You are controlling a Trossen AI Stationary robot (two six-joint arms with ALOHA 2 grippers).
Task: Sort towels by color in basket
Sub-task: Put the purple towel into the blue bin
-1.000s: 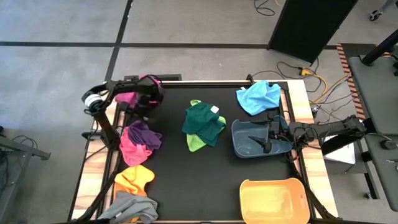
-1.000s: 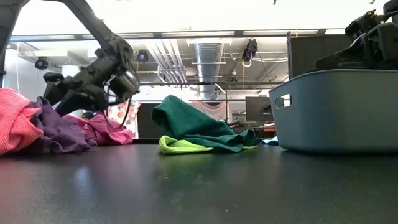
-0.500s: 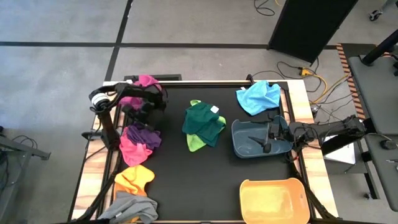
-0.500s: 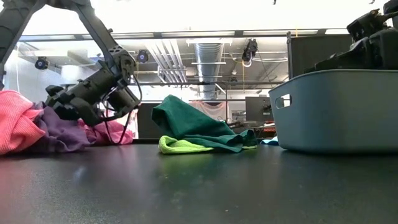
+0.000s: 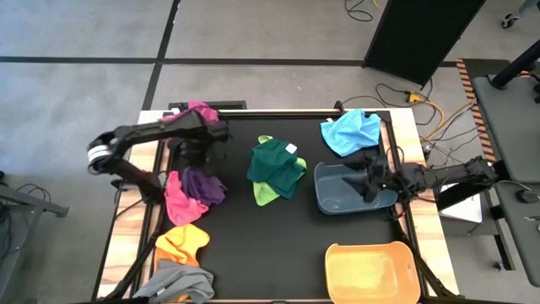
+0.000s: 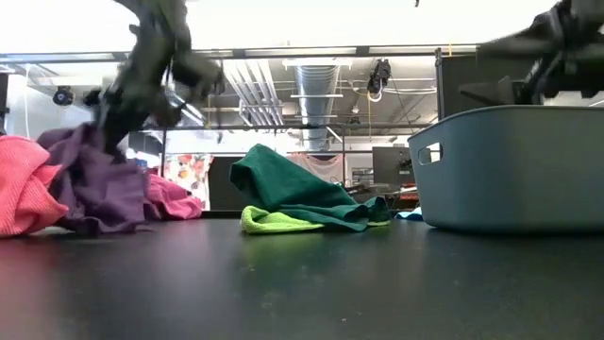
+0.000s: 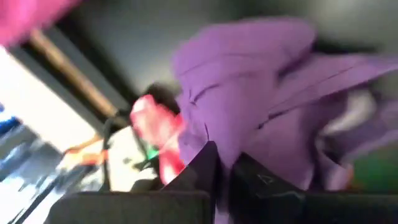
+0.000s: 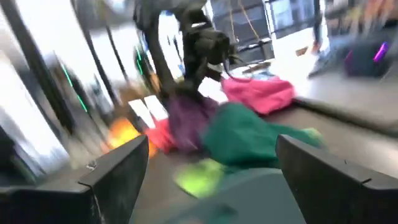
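Note:
My left gripper should first pull the purple towel away and lay it beside the dark green towel, because the purple towel lies against the pink towel.
My left gripper point(image 5: 197, 158) is shut on the purple towel point(image 5: 206, 185), which lies beside the pink towel point(image 5: 177, 203) at the table's left. The magenta towel point(image 5: 199, 111) lies at the far left corner. A dark green towel point(image 5: 277, 162) rests on a lime one point(image 5: 267, 194) mid-table. The light blue towel point(image 5: 350, 132) lies at the far right. An orange-yellow towel point(image 5: 182, 241) and a grey towel point(image 5: 178, 283) lie near left. My right gripper point(image 5: 372, 178) hangs open over the blue-grey basket point(image 5: 331, 199). My left gripper pinches a bunched fold of the purple towel point(image 7: 249, 134) between its two shut fingers point(image 7: 205, 168), coming from above. The towel's upper part point(image 6: 87, 144) is drawn up into a peak. Its lower part point(image 6: 104, 219) rests on the table against the pink towel.
A yellow basket point(image 5: 372, 272) stands at the near right corner. Bare black table top lies between the left-hand towels and the two baskets. Cables run over the floor beyond the far right edge.
My left gripper has come from the magenta towel toward the near edge, gone down onto the purple towel and shut on it. The purple towel's top has since risen into a peak while its bottom stays on the table. My right gripper has shifted a little above the blue-grey basket.

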